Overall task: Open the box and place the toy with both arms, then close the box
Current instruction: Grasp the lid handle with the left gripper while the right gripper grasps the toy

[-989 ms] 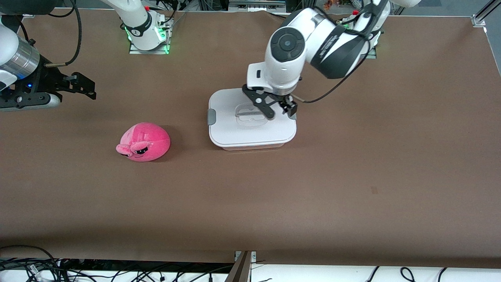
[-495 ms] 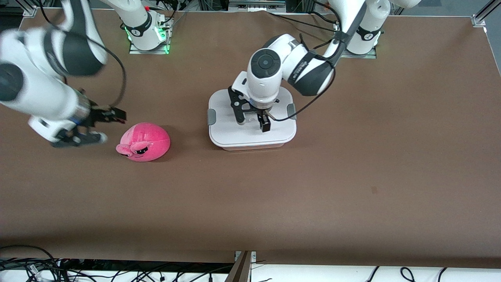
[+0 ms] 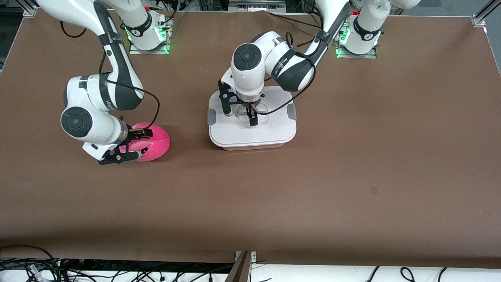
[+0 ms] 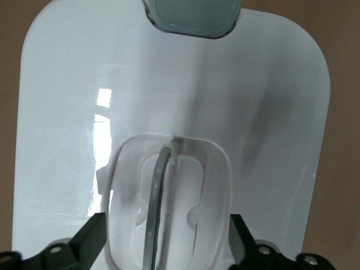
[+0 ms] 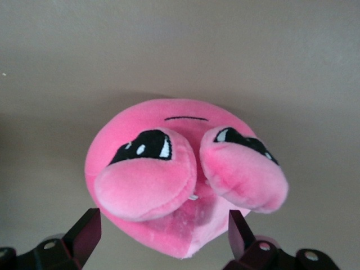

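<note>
The pink plush toy [image 3: 158,145] gets narrower below its bulging eyes, so its narrow end [image 5: 189,241] will squash into a thin fold when I close my right gripper.
The box [image 3: 270,131] stands mid-table with its white lid on and a grey clip [image 3: 211,116] at each end. My left gripper [image 3: 239,111] is low over the lid, open, with its fingers on either side of the clear recessed handle [image 4: 160,208]. The left wrist view shows the lid [image 4: 264,112], one clip [image 4: 194,14] and my left gripper [image 4: 167,239] straddling the recess without touching it. The pink plush toy [image 3: 156,141] lies toward the right arm's end. My right gripper [image 3: 133,145] is open around it. In the right wrist view the toy [image 5: 185,174] sits between my right gripper's [image 5: 163,233] fingers.
The brown table [image 3: 352,156] carries only the box and toy. The arms' base plates [image 3: 148,47] with green lights stand along the edge farthest from the front camera. Loose cables [image 3: 78,270] lie past the nearest edge.
My right arm has swung in from the table's end and come down with its open gripper around the toy. My left gripper has moved from the clip side to over the lid's handle.
</note>
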Tool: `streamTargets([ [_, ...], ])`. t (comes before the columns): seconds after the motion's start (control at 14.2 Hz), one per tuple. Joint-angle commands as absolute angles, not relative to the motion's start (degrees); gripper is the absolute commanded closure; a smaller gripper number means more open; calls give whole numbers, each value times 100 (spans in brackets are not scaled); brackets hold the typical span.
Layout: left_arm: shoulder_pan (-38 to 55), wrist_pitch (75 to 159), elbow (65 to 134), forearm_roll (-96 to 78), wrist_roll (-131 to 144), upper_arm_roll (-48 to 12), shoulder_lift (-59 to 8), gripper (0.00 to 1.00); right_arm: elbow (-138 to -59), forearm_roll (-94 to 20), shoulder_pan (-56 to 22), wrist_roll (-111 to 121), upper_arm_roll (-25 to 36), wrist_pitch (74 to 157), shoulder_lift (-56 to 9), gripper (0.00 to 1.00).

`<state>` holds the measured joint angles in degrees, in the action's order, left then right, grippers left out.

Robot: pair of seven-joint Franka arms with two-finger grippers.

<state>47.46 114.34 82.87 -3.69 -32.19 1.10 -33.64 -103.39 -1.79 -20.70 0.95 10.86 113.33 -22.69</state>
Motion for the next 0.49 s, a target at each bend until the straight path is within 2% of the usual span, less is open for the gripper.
streamTargets([
  [0.0, 4781, 11470, 8323, -237, -3278, 149, -3278, 92, -10819, -281, -2030, 211, 1090, 11549, -1995, 0],
  [0.07, 4781, 11470, 8315, -229, -3278, 141, -3270, 100, -10889, -307, -2030, 211, 1090, 11592, -1995, 0],
  [0.14, 4781, 11470, 8314, -237, -3270, 141, -3261, 100, -10942, -316, -2030, 211, 1090, 11706, -2004, 2],
  [0.21, 4781, 11452, 8314, -237, -3278, 141, -3226, 100, -11021, -316, -2022, 211, 1090, 11855, -2013, 11],
  [0.28, 4781, 11426, 8314, -237, -3304, 141, -3208, 100, -11082, -316, -2021, 211, 1090, 11970, -2021, 30],
  [0.42, 4781, 11400, 8271, -237, -3322, 141, -3164, 100, -11109, -316, -2013, 211, 1090, 12015, -2030, 81],
])
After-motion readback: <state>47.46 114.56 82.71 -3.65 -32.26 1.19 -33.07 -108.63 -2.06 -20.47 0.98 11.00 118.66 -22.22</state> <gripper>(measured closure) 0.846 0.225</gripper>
